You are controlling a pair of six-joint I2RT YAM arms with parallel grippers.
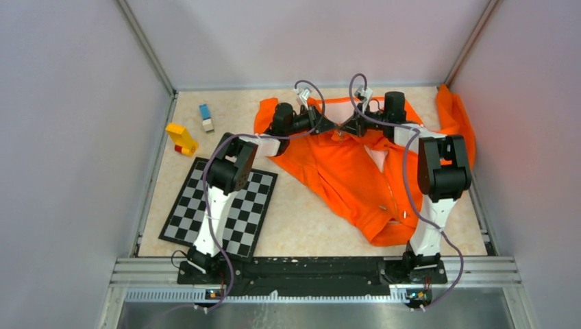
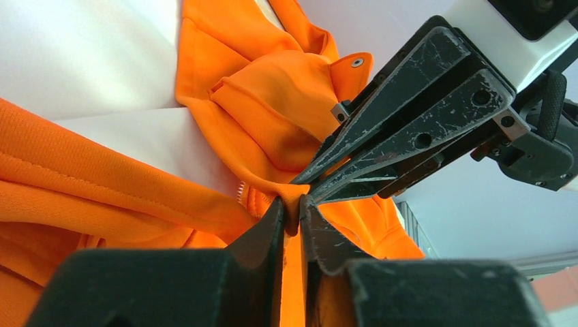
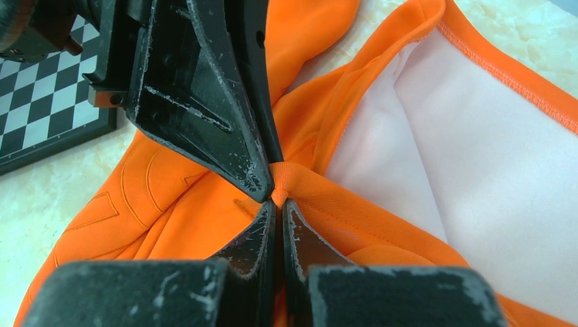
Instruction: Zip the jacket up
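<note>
My right gripper should open and grab the zipper pull below while my left gripper keeps holding the cloth, because both grippers are pinching the same orange fold [image 3: 283, 178].
The bright orange jacket [image 1: 356, 178] lies open across the far right of the table, its pale lining [image 3: 463, 150] showing. My left gripper [image 1: 329, 125] and right gripper [image 1: 346, 127] meet tip to tip at the jacket's lower front edge near the hem. The left gripper [image 2: 293, 208] is shut on a pinched fold of orange fabric beside the zipper teeth [image 2: 240, 193]. The right gripper [image 3: 279, 201] is shut on the same fold from the other side. Each wrist view shows the other gripper's fingers just beyond the fold. The zipper slider is hidden.
A black and white checkerboard [image 1: 220, 205] lies at the left front. A yellow and red block [image 1: 182, 139] and a blue and white block [image 1: 205, 117] sit at the far left. Enclosure walls stand close on the left, right and back. One sleeve [image 1: 458, 113] lies against the right wall.
</note>
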